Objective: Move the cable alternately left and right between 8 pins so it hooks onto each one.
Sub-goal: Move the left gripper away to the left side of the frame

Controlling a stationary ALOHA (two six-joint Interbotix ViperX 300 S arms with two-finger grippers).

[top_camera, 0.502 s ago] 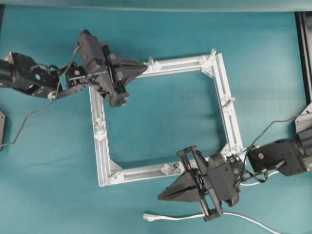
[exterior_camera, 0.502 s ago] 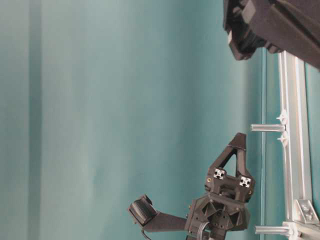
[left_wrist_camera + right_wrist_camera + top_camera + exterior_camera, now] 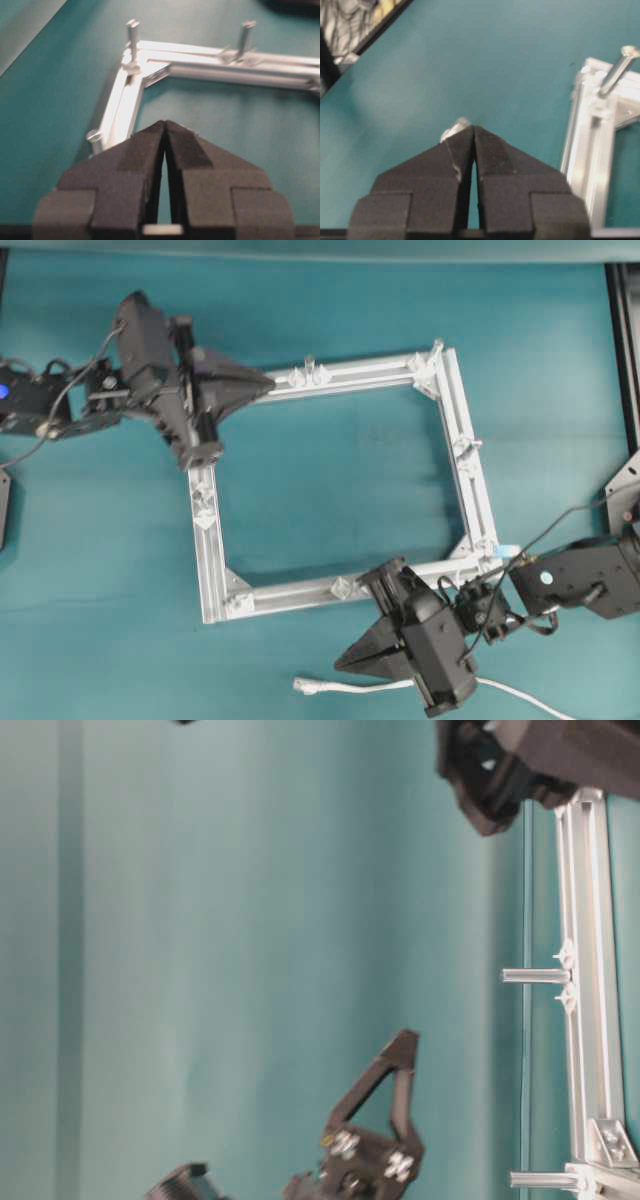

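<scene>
The white cable is held at the frame's corner by a light blue piece [image 3: 507, 551], so that end of the cable will stay put while slack follows when the robot carries the plug [image 3: 308, 685].
The white cable [image 3: 380, 686] lies on the teal cloth below the frame, its plug [image 3: 304, 686] at the left end; it runs right under my right arm. In the right wrist view the plug [image 3: 454, 128] peeks out just beyond the left fingertip. My right gripper [image 3: 342, 664] is shut and empty, pointing left just above and right of the plug. My left gripper [image 3: 268, 383] is shut and empty at the top left corner of the square aluminium frame [image 3: 455, 420]. Pins [image 3: 308, 367] stand around the frame; the left wrist view shows pins [image 3: 133, 36] at a corner ahead of the gripper [image 3: 164, 123].
Thin black wires [image 3: 560, 515] loop off the right arm near the frame's lower right corner. A black stand [image 3: 625, 330] lines the right edge. In the table-level view a pin [image 3: 535, 976] sticks out from the frame [image 3: 590, 1050], with the left gripper [image 3: 403, 1040] to its left.
My left gripper has drawn back up and left, off the frame's inside corner. My right gripper has swung down and turned toward the cable's plug.
</scene>
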